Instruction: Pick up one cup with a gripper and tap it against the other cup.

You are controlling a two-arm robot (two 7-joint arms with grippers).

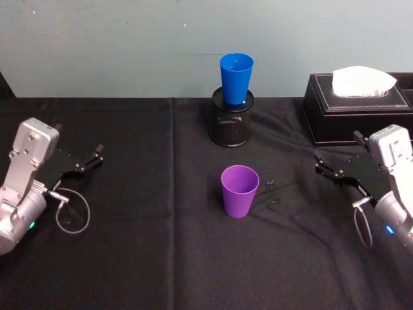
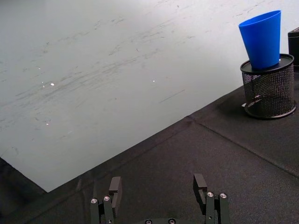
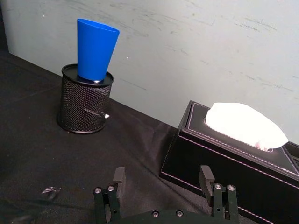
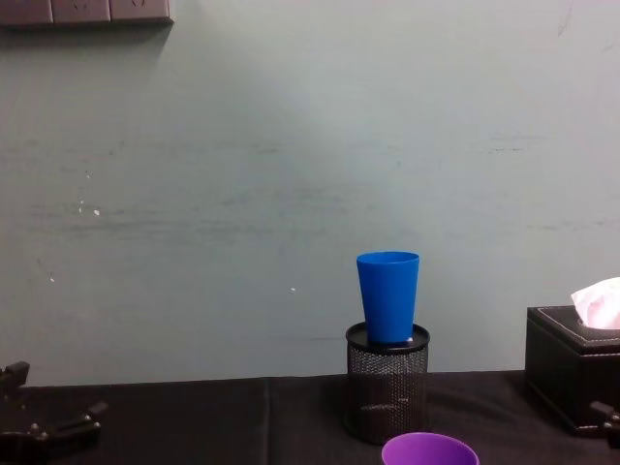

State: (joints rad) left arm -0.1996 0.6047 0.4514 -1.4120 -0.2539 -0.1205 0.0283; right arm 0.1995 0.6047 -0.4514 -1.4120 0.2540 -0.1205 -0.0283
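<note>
I expect the purple cup to be empty when I pick it up, because I can see only the plain purple side inside the purple cup's rim (image 4: 430, 444).
The purple cup (image 1: 240, 190) stands upright on the black cloth at the table's middle; its rim (image 4: 429, 451) shows low in the chest view. Behind it, the blue cup (image 1: 236, 77) (image 2: 262, 39) (image 3: 96, 49) (image 4: 387, 295) stands upright on top of a black mesh pen pot (image 1: 231, 119). My left gripper (image 1: 93, 157) (image 2: 158, 184) rests open at the table's left, far from both cups. At the right, my right gripper (image 1: 321, 165) (image 3: 162, 175) is open too, pointing inward with nothing between its fingers.
A black tissue box (image 1: 358, 110) (image 3: 224, 149) with a white tissue stands at the back right, just behind the right gripper. Small dark scraps (image 1: 273, 192) lie on the cloth right of the purple cup. A pale wall rises behind the table.
</note>
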